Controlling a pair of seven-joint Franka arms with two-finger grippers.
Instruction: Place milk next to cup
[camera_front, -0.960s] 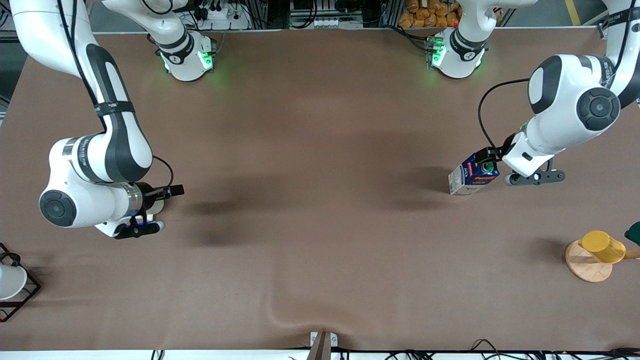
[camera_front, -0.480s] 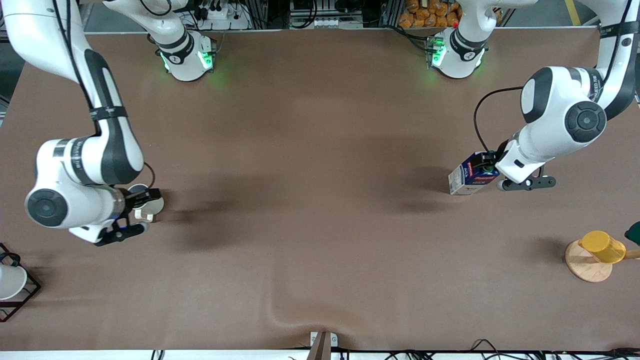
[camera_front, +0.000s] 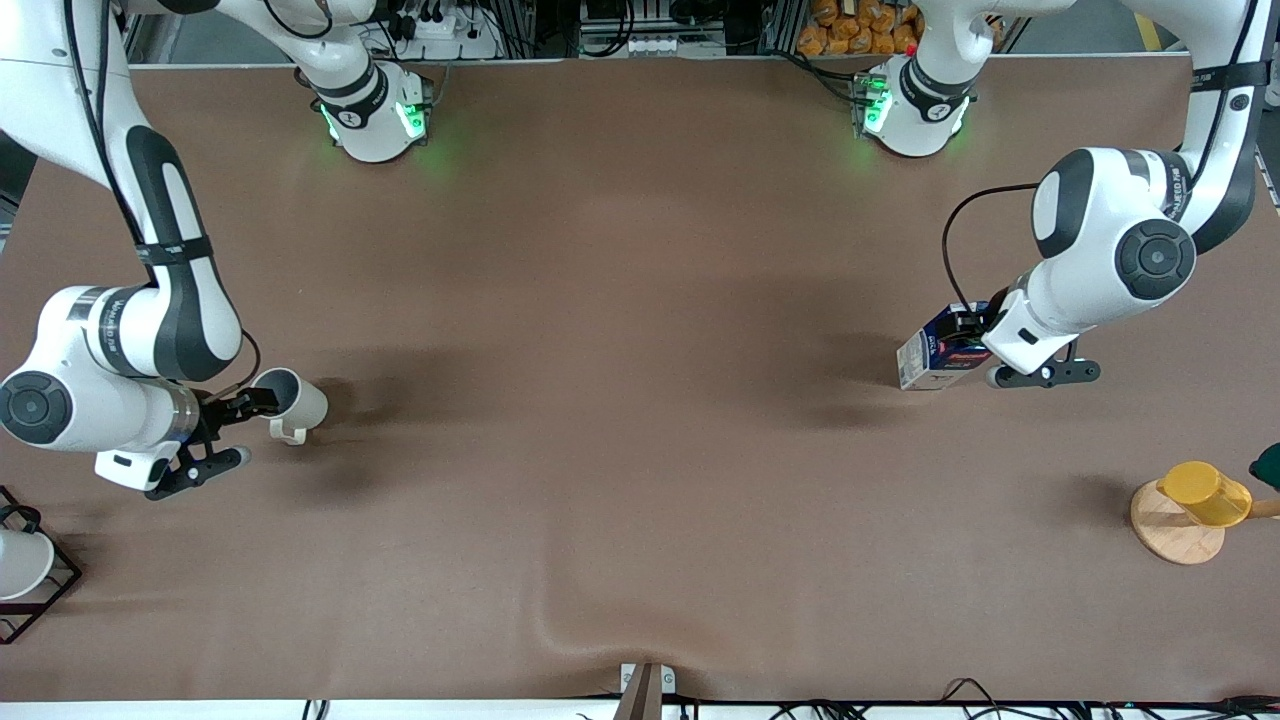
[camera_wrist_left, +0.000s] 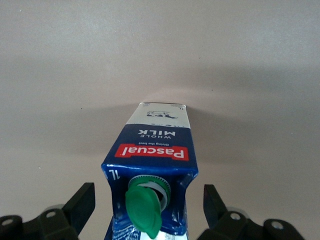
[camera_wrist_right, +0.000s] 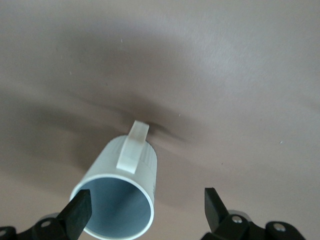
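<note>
The cup is a long way from the milk (camera_front: 931, 360), so the robot's right gripper should first pinch the cup's side (camera_wrist_right: 151, 196) and bring the cup toward the table's middle.
The milk (camera_front: 925, 360) is a dark blue carton with a green cap and red label band. It stands toward the left arm's end of the table. My left gripper (camera_front: 966, 345) is down over its top. In the left wrist view the milk (camera_wrist_left: 152, 150) sits between the left gripper's (camera_wrist_left: 149, 205) open fingers, with a gap on each side. The cream-white cup (camera_front: 291, 402) stands toward the right arm's end. My right gripper (camera_front: 238, 410) hangs beside it, open. In the right wrist view the cup (camera_wrist_right: 122, 192) shows its grey inside, closer to one finger of the right gripper (camera_wrist_right: 146, 210).
A yellow cup (camera_front: 1204, 493) sits on a wooden disc (camera_front: 1165, 535) near the left arm's end, beside a dark green object (camera_front: 1268, 466) at the view's edge. A white cup in a black wire rack (camera_front: 25, 570) stands at the right arm's end. The brown cloth wrinkles (camera_front: 565, 625) near the front edge.
The right arm has drawn back toward its end of the table, uncovering the cup, which stays put. The left arm has shifted slightly closer over the milk.
</note>
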